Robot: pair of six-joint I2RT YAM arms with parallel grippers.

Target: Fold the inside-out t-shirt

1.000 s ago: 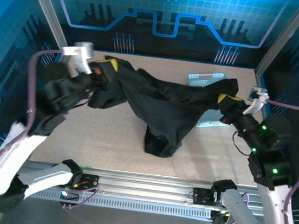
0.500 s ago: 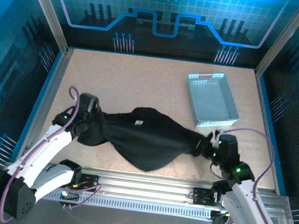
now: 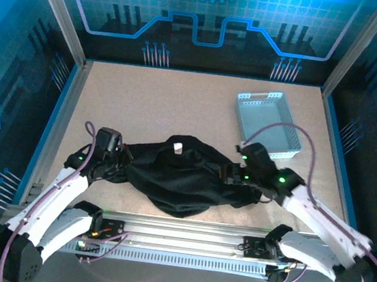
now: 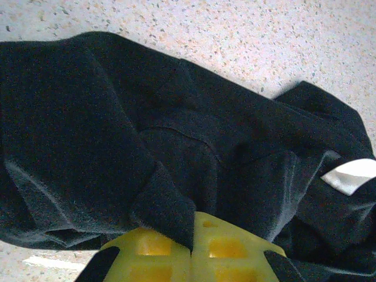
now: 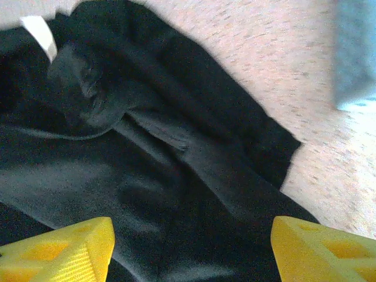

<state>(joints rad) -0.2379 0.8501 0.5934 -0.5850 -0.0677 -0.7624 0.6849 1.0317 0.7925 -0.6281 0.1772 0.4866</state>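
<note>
I expect the inside-out t-shirt (image 3: 182, 180) to hang down in a deep sag when I lift both ends, because the slack front edge (image 3: 176, 210) bulges between them.
The inside-out t-shirt (image 3: 177, 177) lies bunched on the table near the front edge, black, with its small white label (image 3: 178, 147) facing up at the back. My left gripper (image 3: 121, 164) sits at the shirt's left end, shut on a fold of the black fabric (image 4: 164, 202); its yellow fingers (image 4: 223, 247) meet with cloth pinched between them. At the shirt's right end my right gripper (image 3: 229, 178) is open. Its yellow fingertips (image 5: 64, 249) stand wide apart over the cloth (image 5: 176, 194), with nothing between them. The label also shows in the wrist views (image 4: 351, 175) (image 5: 38, 32).
A light grey perforated tray (image 3: 268, 123) stands at the back right, just behind the right arm. Bare speckled tabletop (image 3: 152, 102) stretches behind the shirt. The metal rail (image 3: 183, 240) with the arm bases runs along the near edge.
The shirt went from hanging between raised grippers to lying on the table. The right gripper moved inward, bunching it. The right gripper opened and let go of the cloth.
</note>
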